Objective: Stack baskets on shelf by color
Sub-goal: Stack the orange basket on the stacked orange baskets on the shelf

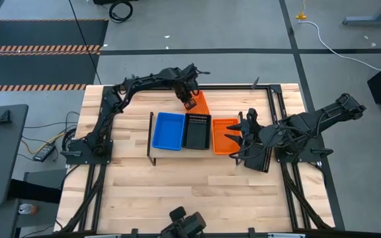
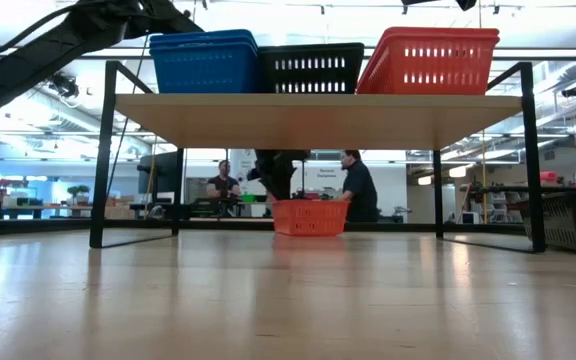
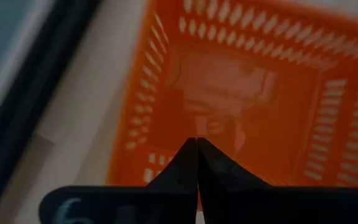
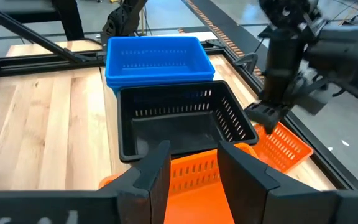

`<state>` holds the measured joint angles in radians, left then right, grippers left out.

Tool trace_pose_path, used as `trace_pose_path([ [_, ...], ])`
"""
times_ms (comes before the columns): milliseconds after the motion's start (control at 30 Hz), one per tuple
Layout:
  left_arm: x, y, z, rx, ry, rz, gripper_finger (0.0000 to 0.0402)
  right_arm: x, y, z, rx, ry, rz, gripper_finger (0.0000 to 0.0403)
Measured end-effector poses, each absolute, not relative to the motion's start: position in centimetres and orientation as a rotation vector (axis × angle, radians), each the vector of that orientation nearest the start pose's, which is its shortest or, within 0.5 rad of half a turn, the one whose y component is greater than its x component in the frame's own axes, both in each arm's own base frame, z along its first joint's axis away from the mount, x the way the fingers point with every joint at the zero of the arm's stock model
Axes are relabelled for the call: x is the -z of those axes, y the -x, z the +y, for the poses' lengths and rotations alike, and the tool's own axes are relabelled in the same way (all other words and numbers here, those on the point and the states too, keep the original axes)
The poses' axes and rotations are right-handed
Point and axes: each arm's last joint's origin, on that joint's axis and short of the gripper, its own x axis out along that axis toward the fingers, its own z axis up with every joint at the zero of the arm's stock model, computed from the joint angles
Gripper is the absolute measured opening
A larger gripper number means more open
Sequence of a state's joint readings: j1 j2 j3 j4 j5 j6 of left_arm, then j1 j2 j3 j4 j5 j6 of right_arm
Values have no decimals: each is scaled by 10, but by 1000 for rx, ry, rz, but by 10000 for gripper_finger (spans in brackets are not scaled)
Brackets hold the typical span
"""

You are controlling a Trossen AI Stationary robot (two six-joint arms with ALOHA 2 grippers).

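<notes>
The orange basket's inside (image 3: pixel 149 169) has my left gripper's closed fingers over it. Next, I need to open my left gripper and turn it to straddle the basket's rim (image 2: pixel 276 203) before I lift.
The shelf (image 1: pixel 152 142) carries blue baskets (image 1: pixel 168 130), black baskets (image 1: pixel 197 131) and orange baskets (image 1: pixel 225 135) side by side. In the low view the orange stack (image 2: pixel 430 60) stands tallest. One more orange basket (image 2: pixel 310 217) rests on the table behind the shelf's far side. My left gripper (image 3: pixel 196 144) is shut over it, reaching down from above. My right gripper (image 4: pixel 194 163) is open at the right end of the orange baskets on the shelf, with both fingers over them, spread along that end wall (image 4: pixel 194 168). My left gripper has its two closed fingers over the inside of the single orange basket, with no wall (image 3: pixel 166 163) between them. It comes from above, pointing down. The basket sits level with its bottom (image 2: pixel 310 232) on the table. Whether my right gripper touches the end wall I cannot tell.
A black mesh basket (image 2: pixel 571 220) sits on the table near the right arm's base. The shelf's dark metal legs (image 2: pixel 100 160) stand at its corners. Bare wooden tabletop (image 1: pixel 190 192) lies on the near side. People sit in the room beyond the table (image 2: pixel 358 190).
</notes>
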<state>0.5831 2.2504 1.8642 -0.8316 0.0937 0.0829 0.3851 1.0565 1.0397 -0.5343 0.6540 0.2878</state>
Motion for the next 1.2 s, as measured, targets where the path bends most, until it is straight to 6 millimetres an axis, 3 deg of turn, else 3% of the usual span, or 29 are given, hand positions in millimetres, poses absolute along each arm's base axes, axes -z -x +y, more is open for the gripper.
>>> trace_pose_path([
  [267, -218, -396, 262, -383, 348, 1124, 1, -342, -204, 64, 327, -4, 436, 139],
  [400, -222, -391, 259, -401, 379, 1175, 5, -342, -204, 64, 328, -10, 436, 139],
  [733, -220, -389, 250, -348, 304, 1269, 117, -342, -204, 64, 329, -14, 435, 139],
  [967, -218, -395, 233, -117, 50, 1344, 178, -342, -204, 64, 328, -11, 436, 139],
  [1200, -218, -401, 220, 107, -240, 1364, 183, -340, -203, 63, 330, 0, 455, 139],
])
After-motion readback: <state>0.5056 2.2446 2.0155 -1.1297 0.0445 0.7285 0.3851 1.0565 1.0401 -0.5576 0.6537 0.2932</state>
